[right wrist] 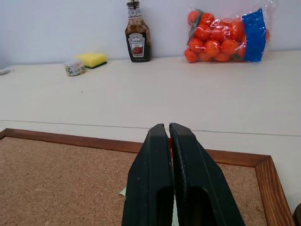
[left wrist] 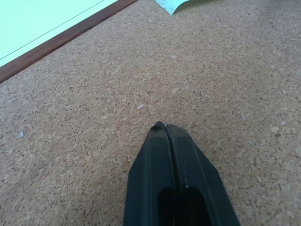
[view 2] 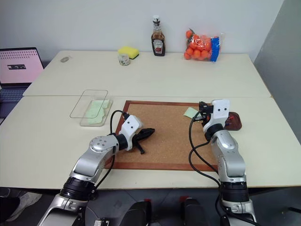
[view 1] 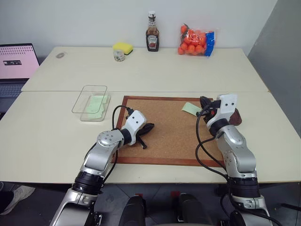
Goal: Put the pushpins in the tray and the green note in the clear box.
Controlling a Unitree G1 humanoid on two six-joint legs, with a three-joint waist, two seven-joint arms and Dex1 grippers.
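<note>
My right gripper should move away to the tray (view 1: 236, 117) first, because it is holding a red pushpin over the green note (view 1: 190, 108). My left gripper will take the note after that.
A pale green note (view 1: 190, 108) lies on the corkboard (view 1: 164, 141) near its far right corner. My right gripper (view 1: 203, 100) hovers just above and beside this note, shut, pointing away over the table; I make out a small red thing, likely a pushpin, between its fingers (right wrist: 150, 165). The dark reddish-brown tray (view 2: 234, 121) sits off the board's right edge, partly hidden behind my right wrist. The clear box (view 1: 91, 100) stands left of the board with green paper (view 1: 96, 104) inside. My left gripper (view 1: 150, 127) rests low over the board's left part, shut and empty. The other pushpins seem to be in the dark reddish-brown tray.
Along the far table edge stand a ketchup bottle (view 1: 152, 34), a bag of oranges (view 1: 195, 40), a yellow sponge (view 1: 122, 47) and a small jar (view 1: 119, 55). A laptop (view 1: 16, 63) is at the far left. A seam joins the two tables behind the board.
</note>
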